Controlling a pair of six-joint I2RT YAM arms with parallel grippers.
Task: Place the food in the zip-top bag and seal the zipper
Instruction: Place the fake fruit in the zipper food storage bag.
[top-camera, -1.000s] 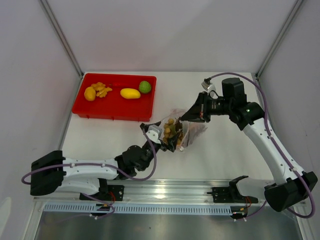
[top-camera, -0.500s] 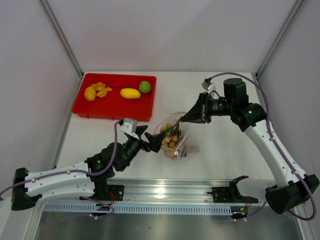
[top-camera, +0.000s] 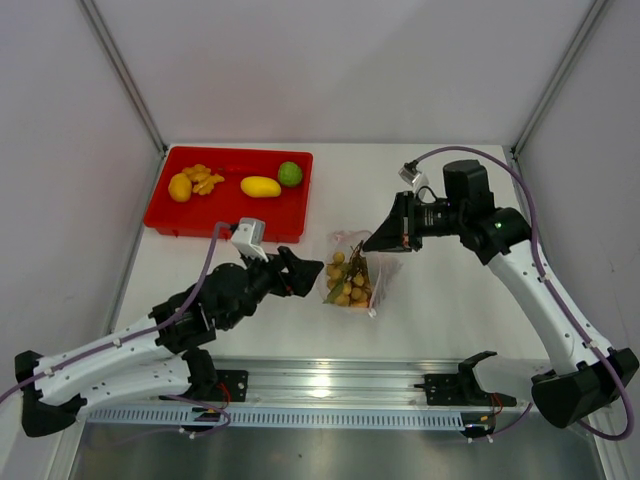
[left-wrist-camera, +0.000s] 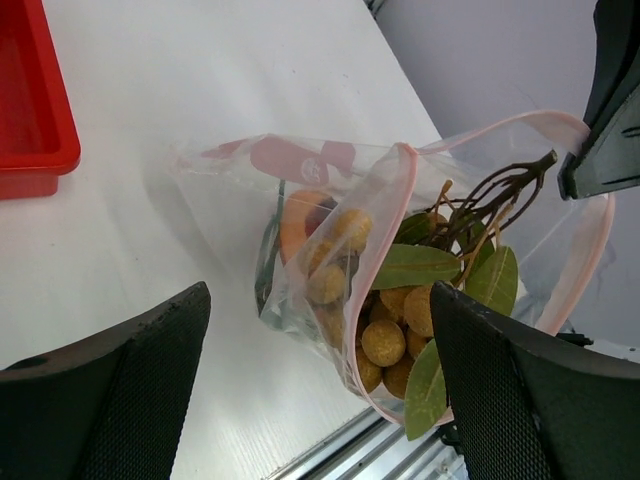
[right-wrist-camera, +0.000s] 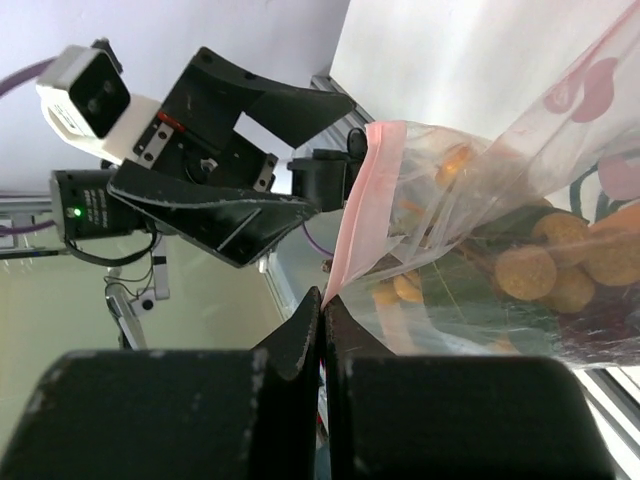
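The brown longan cluster (top-camera: 352, 287) will slide deeper when I raise the pink zipper, because the bag's far end (left-wrist-camera: 232, 180) lies loose behind the longan cluster.
The clear zip-top bag (top-camera: 352, 280) lies mid-table, mouth toward the near edge. Inside are a brown longan cluster (left-wrist-camera: 385, 340) with green leaves (left-wrist-camera: 420, 265) and an orange piece (left-wrist-camera: 300, 215). My right gripper (right-wrist-camera: 322, 300) is shut on the pink zipper (right-wrist-camera: 365, 190), holding one side of the mouth up. The left gripper (top-camera: 310, 272) stands open just left of the bag, its fingers (left-wrist-camera: 130, 390) wide apart and touching nothing. A lemon (top-camera: 180, 187), orange pieces (top-camera: 203, 178), a mango (top-camera: 260, 186) and a lime (top-camera: 290, 173) lie in the red tray (top-camera: 230, 215).
The red tray sits at the back left, its corner (left-wrist-camera: 40, 130) showing in the left wrist view. A metal rail (top-camera: 330, 385) runs along the near edge. White walls close in the table on three sides.
My left gripper has pulled back out of the bag's mouth, moving left. The longan cluster it carried now lies in the bag, which has settled lower. The right gripper has kept its hold.
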